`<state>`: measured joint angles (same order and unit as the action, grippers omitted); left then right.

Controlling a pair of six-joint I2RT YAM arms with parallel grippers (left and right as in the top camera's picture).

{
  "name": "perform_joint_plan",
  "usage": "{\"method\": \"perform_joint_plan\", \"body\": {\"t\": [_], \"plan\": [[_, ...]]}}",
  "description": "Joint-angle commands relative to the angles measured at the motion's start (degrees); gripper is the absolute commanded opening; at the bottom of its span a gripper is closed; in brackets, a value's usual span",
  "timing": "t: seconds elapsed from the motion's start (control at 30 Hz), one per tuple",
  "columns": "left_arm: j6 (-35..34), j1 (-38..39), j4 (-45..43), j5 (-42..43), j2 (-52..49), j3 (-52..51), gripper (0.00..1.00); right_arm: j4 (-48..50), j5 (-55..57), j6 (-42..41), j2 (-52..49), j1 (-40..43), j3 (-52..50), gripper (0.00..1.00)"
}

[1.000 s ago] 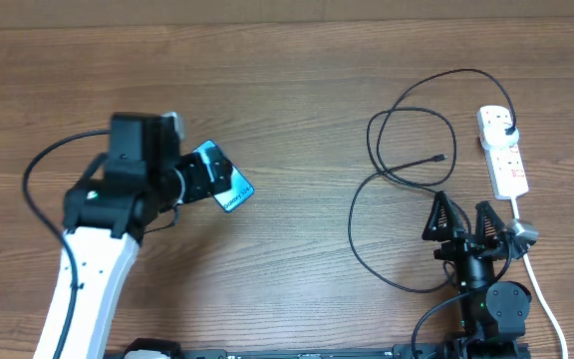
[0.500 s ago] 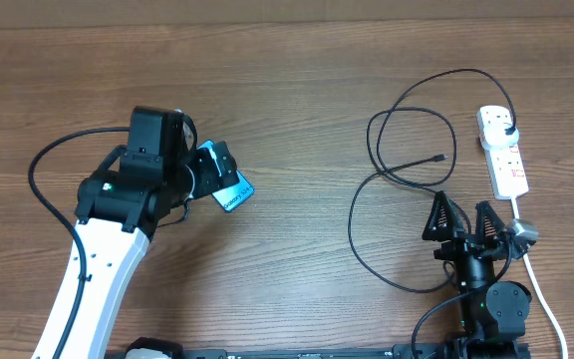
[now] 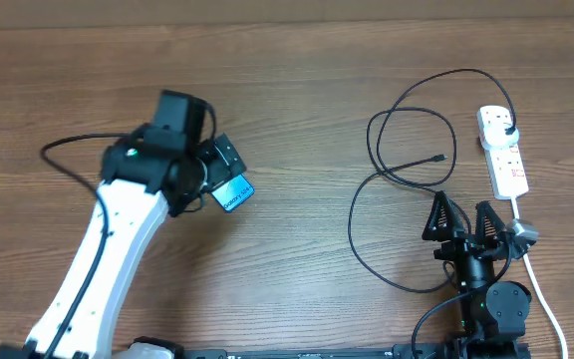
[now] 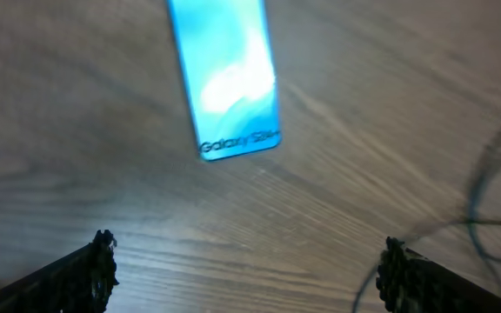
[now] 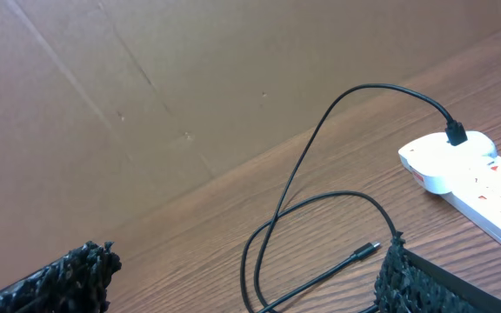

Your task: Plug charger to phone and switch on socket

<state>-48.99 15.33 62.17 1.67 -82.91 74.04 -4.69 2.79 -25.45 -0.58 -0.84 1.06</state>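
My left gripper's fingers are open with the phone point(image 4: 235, 83) ahead and slanted to them, so next I turn them square to its long edges point(image 4: 186, 83) before lowering over it.
The phone point(image 3: 233, 191) lies flat on the wooden table, its blue screen up, its far half hidden under my left gripper point(image 3: 212, 172). In the left wrist view the phone point(image 4: 229, 83) lies ahead of the left gripper point(image 4: 249, 254), whose jaws are wide open and empty above bare wood. The charger cable point(image 3: 387, 130) loops at the right; its connector tip point(image 3: 440, 158) lies loose and its black plug point(image 3: 507, 133) sits in the white charger on the socket strip point(image 3: 506, 170). My right gripper point(image 3: 463, 214) is open and empty, just short of the tip point(image 5: 368, 250).
The strip's white cord point(image 3: 546, 299) runs down the right edge beside the right arm's base. A brown cardboard wall point(image 5: 146, 96) stands behind the table. The socket strip point(image 5: 477, 178) and the plug point(image 5: 456, 135) show in the right wrist view.
My left arm has swung to the right and further over the phone, covering more of it. The phone, the cable and the right arm have not moved.
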Motion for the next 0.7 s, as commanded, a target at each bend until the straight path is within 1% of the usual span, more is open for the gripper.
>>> {"method": "perform_joint_plan", "body": {"t": [0.0,0.1,0.23,0.43,0.53,0.67], "plan": [[-6.2,1.0,-0.2,-4.1,-4.1,1.1,1.00,0.2,-0.3,0.2,0.4,0.2,-0.6,1.00],[-6.1,0.8,-2.0,-4.0,-8.5,1.1,1.00,0.2,-0.3,0.2,0.4,0.2,-0.6,1.00],[-2.3,0.8,-2.1,-3.5,-13.3,2.5,1.00,0.2,-0.3,0.2,0.4,0.2,-0.6,1.00],[4.6,0.8,4.6,-3.9,-19.5,9.3,1.00,0.2,-0.3,0.2,0.4,0.2,-0.6,1.00],[5.6,0.8,7.7,-5.5,-20.6,12.8,1.00,0.2,-0.3,0.2,0.4,0.2,-0.6,1.00],[7.1,0.8,9.5,-5.4,-20.6,16.3,1.00,0.2,-0.3,0.2,0.4,0.2,-0.6,1.00]]}}
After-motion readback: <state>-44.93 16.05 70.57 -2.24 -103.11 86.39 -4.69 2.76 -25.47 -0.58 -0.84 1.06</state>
